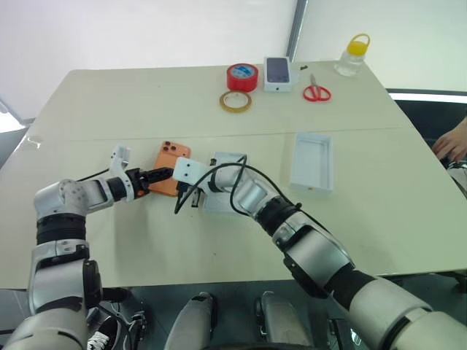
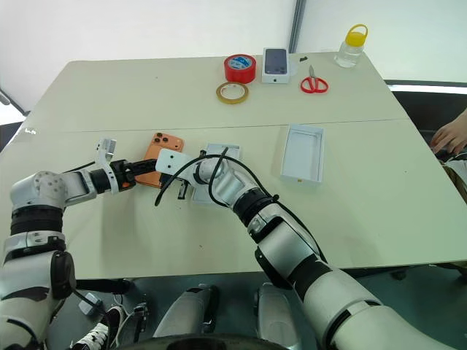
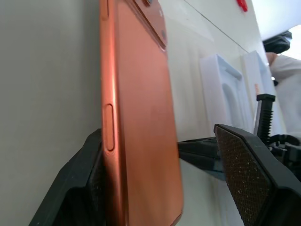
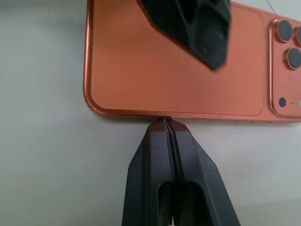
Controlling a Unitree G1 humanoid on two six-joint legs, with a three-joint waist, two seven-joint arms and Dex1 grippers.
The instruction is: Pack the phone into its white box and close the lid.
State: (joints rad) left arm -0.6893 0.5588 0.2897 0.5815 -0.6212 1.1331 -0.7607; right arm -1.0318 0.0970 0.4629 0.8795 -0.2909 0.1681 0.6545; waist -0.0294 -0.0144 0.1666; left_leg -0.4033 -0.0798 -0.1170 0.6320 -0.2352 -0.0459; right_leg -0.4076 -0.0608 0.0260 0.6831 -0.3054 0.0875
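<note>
The white box has a shallow, long hollow (image 3: 231, 98). The orange phone (image 1: 169, 159) will therefore fit snugly inside the box's rim, with its back up, when I lower it.
The orange phone (image 1: 174, 157) lies back up on the table, with its camera cluster at the far end. My left gripper (image 1: 162, 175) is open around the phone's left long side. One finger (image 3: 89, 188) rests against the phone's edge and the other finger (image 3: 244, 174) stands apart from it. My right gripper (image 4: 164, 121) is shut, its tips touching the phone's long edge (image 4: 164, 70). The white box (image 1: 228, 157) sits just right of the phone, partly hidden under my right arm. Further right, the lid (image 1: 312, 157) lies with its white inner face up.
Along the table's far edge stand a red tape roll (image 1: 242, 76), a yellowish tape ring (image 1: 236, 100), a small white box with a dark phone picture (image 1: 278, 73), red scissors (image 1: 316, 92) and a yellow-capped bottle (image 1: 352, 55). A person's hand (image 1: 452, 142) shows at the right.
</note>
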